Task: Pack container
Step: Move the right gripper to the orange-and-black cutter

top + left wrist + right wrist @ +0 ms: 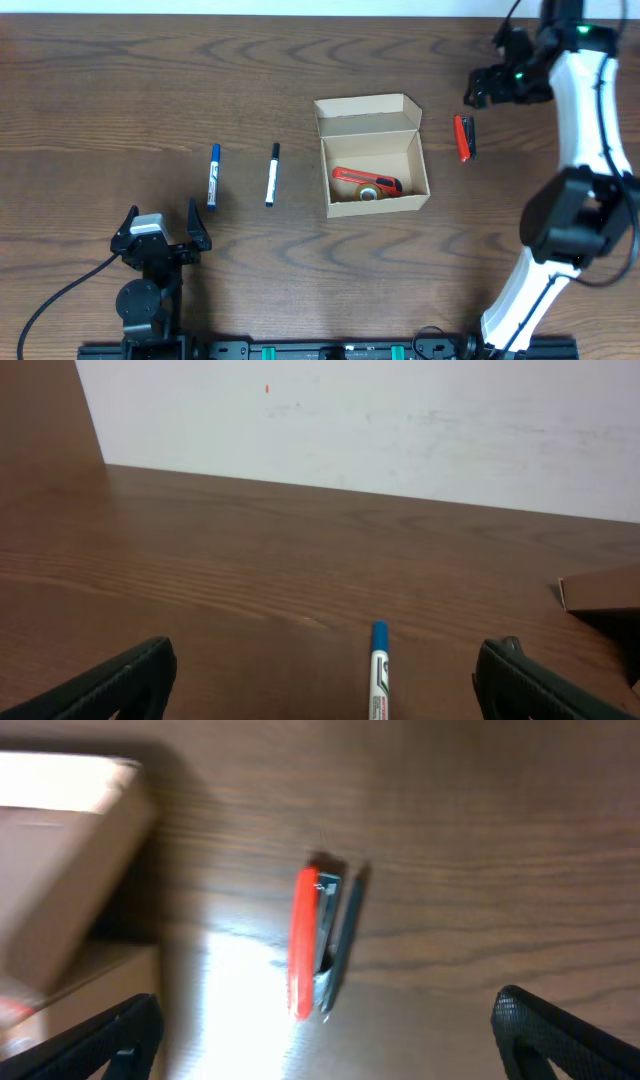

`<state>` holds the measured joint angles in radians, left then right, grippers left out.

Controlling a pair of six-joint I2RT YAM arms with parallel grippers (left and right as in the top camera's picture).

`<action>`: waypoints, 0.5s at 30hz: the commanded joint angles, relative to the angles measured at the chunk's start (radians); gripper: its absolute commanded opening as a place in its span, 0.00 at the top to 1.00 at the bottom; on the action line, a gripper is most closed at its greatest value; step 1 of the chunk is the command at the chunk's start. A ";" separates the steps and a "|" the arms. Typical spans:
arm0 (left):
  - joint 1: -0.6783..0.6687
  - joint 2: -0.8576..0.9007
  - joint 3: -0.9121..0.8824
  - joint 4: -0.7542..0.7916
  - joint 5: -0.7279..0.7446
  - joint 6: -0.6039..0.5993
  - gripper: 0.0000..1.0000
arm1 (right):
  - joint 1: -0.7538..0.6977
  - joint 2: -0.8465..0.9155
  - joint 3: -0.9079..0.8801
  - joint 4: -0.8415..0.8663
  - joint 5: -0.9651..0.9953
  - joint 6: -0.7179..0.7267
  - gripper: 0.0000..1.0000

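The stapler's narrow width point(465, 138) lines up with the fingers, so my right gripper should continue to go down until they are on both sides of its red and black halves point(322, 942), and then close.
The tan cardboard container point(372, 157) stands open at the table's middle, its lid flap up at the back. Inside lie an orange tool and a tape roll point(368, 188). A red and black stapler point(465, 137) lies on the table right of the container; it also shows in the right wrist view point(318, 942). My right gripper point(478, 88) is open and empty, above and behind the stapler. A blue-capped marker point(213, 175) and a black-capped marker point(272, 174) lie left of the container. My left gripper point(163, 225) is open and empty near the front edge, with the blue marker point(378, 672) ahead between its fingers.
A corner of the container point(600, 592) shows at the right of the left wrist view, and its side point(60, 870) at the left of the right wrist view. A white wall point(400, 420) stands behind the table's far edge.
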<state>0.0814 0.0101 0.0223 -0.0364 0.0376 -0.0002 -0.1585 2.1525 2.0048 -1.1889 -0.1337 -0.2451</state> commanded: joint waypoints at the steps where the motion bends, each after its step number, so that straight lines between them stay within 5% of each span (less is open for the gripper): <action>1: -0.003 -0.006 -0.018 -0.040 -0.019 0.000 0.05 | 0.021 0.042 -0.005 0.018 0.138 0.080 0.01; 15: -0.003 -0.006 -0.018 -0.040 -0.019 0.000 0.05 | 0.035 0.092 -0.016 0.036 0.158 0.117 0.01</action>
<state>0.0814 0.0101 0.0223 -0.0364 0.0376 -0.0006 -0.1368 2.2189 1.9984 -1.1519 0.0303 -0.1524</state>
